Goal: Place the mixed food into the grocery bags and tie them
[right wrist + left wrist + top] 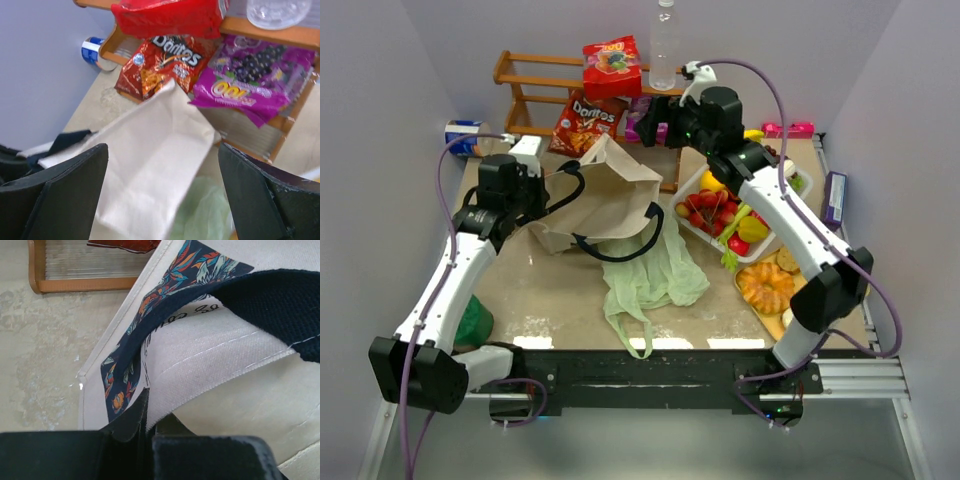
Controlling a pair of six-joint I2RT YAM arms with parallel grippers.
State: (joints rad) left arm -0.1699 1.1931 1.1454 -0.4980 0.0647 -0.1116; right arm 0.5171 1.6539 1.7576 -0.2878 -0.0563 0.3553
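Note:
I see a gap [646, 70] between the red packet [612, 68] and the water bottle, so when I lift the packet, it will come loose and leave the bottle standing.
The beige tote bag [605, 195] lies mid-table with its black handles [620, 250] spread. My left gripper [548, 185] is shut on the tote's handle and rim [142, 410]. The pale green plastic bag [650, 275] lies crumpled in front of the tote. My right gripper [655, 130] hangs open and empty over the tote's far end [150, 150], just short of the rack. A Doritos packet [165, 62], a purple packet [255, 80] and a red packet [167, 17] sit on the rack. The water bottle [664, 45] stands on top.
The wooden rack [535, 75] stands at the back. A white tray [690, 183] of fruit and vegetables is at right, with bread and pastries [767, 285] on a board nearer. A blue can [465, 135] lies back left. A green item [475, 320] sits near the left arm.

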